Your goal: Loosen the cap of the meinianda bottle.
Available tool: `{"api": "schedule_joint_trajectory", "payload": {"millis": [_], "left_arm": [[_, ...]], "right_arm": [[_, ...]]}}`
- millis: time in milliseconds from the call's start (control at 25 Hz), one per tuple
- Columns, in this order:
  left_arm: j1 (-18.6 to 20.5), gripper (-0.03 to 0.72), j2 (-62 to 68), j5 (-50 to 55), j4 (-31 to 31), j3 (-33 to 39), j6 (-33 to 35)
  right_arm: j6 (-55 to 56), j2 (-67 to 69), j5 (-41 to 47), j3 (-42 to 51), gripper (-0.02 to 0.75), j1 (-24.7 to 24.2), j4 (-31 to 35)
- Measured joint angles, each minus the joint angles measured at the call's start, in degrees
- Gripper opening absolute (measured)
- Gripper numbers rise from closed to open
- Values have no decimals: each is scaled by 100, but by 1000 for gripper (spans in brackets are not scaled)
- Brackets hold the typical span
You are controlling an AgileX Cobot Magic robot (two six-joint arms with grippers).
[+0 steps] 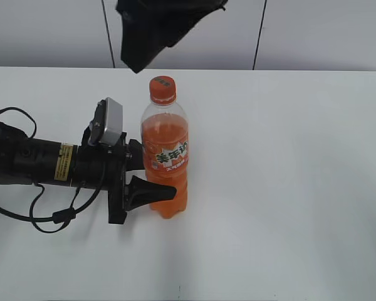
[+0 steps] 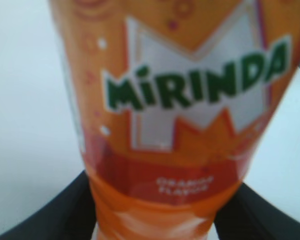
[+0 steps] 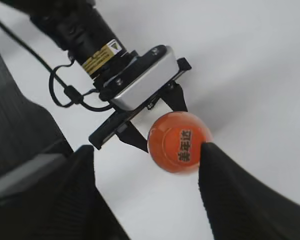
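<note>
My right gripper needs to turn and centre its open fingers around the cap (image 1: 163, 91) before it goes down to grip it, because the orange cap's edge (image 3: 201, 141) is under the gripper's finger.
The meinianda bottle (image 1: 167, 147) stands upright on the white table, full of orange drink, with its orange cap (image 1: 162, 89) on. My left gripper (image 1: 148, 173) reaches in from the left and is shut on the bottle's lower body. In the left wrist view the label (image 2: 190, 85) fills the frame, with both fingers of the left gripper (image 2: 155, 212) against the bottle's sides. My right gripper (image 1: 166, 28) hangs open above the bottle. In the right wrist view the right gripper (image 3: 146, 150) is spread wide over the cap (image 3: 177, 142), and its right finger overlaps the cap's edge.
The white table (image 1: 288, 188) stretches around the bottle to a grey panelled wall (image 1: 313, 31) at the back. The left arm with its cable (image 1: 50, 216) lies low over the table's left side. The left wrist camera block (image 3: 140, 82) shows beside the cap.
</note>
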Motion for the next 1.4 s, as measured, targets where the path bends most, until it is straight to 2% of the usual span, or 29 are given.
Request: {"api": "schedule_joint_trajectory", "payload": {"millis": [160,280,720,1000,1400], "left_arm": [[0,412,0,0,0,0,0],[0,412,0,0,0,0,0],[0,412,0,0,0,0,0],[0,412,0,0,0,0,0],[0,412,0,0,0,0,0]], "right_arm": [[2219,0,5,0,489,0,-363],[2869,0,5,0,489,0,-653],[3060,386,0,38,489,0,-619],[3060,530,0,49,437,0,-608],[3060,640,0,56,430,0,-698]]}}
